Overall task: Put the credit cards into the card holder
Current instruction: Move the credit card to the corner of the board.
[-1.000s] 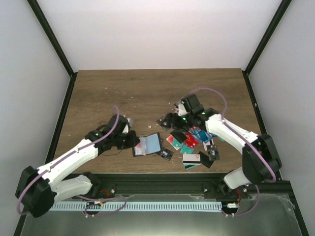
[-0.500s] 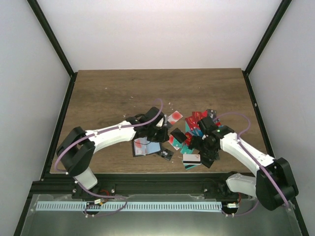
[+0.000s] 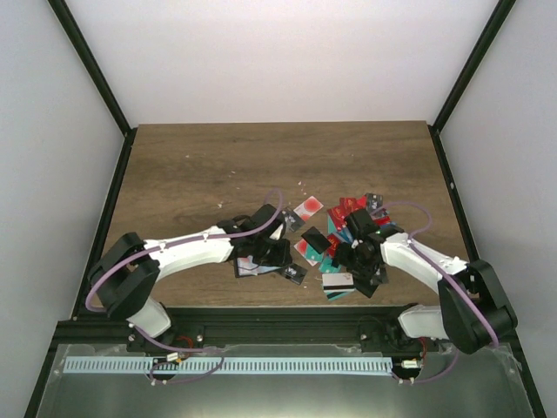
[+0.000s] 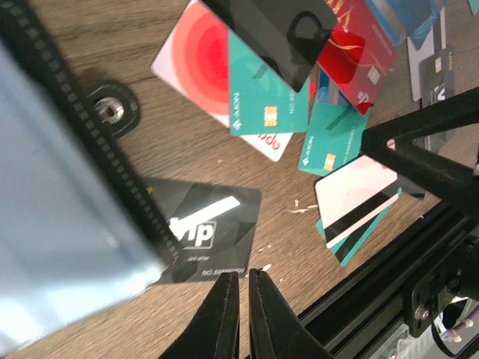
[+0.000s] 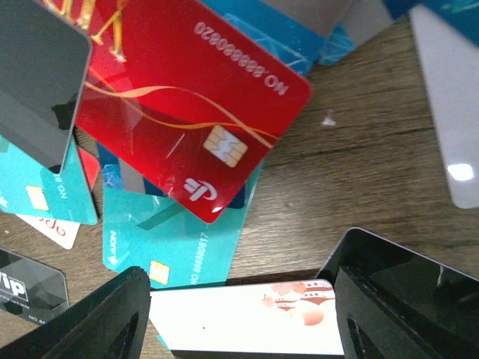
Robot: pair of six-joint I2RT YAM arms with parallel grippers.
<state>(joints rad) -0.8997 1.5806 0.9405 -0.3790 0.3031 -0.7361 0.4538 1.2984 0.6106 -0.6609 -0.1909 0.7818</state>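
The white card (image 4: 350, 196) lies flat and crooked over a teal card (image 4: 356, 238), so my left gripper should steady the white card while my right gripper works its other edge.
The card holder (image 4: 60, 224) lies open, light blue inside with a black rim and its snap (image 4: 110, 111) on the wood. In the top view the holder (image 3: 247, 268) is partly under my left gripper (image 3: 275, 254). That left gripper (image 4: 242, 278) is shut and empty, just off a black VIP card (image 4: 206, 232). The credit cards (image 3: 335, 239) lie in a loose heap: white with a red circle (image 4: 198, 60), teal (image 4: 266, 101), red (image 5: 187, 112). My right gripper (image 5: 243, 299) is open and empty above a white pictured card (image 5: 239, 325), over the heap's near edge (image 3: 359, 264).
A white card with a black stripe (image 4: 359, 198) lies near the table's front rail (image 4: 419, 269). More cards, blue (image 5: 284, 30) and black (image 5: 37, 82), overlap in the heap. The table's black frame (image 3: 117, 183) borders the wood.
My left arm swung right to the card holder, then drew slightly toward the near edge. My right arm came from the far side of the heap to its near edge and stands with its jaws open above the white card.
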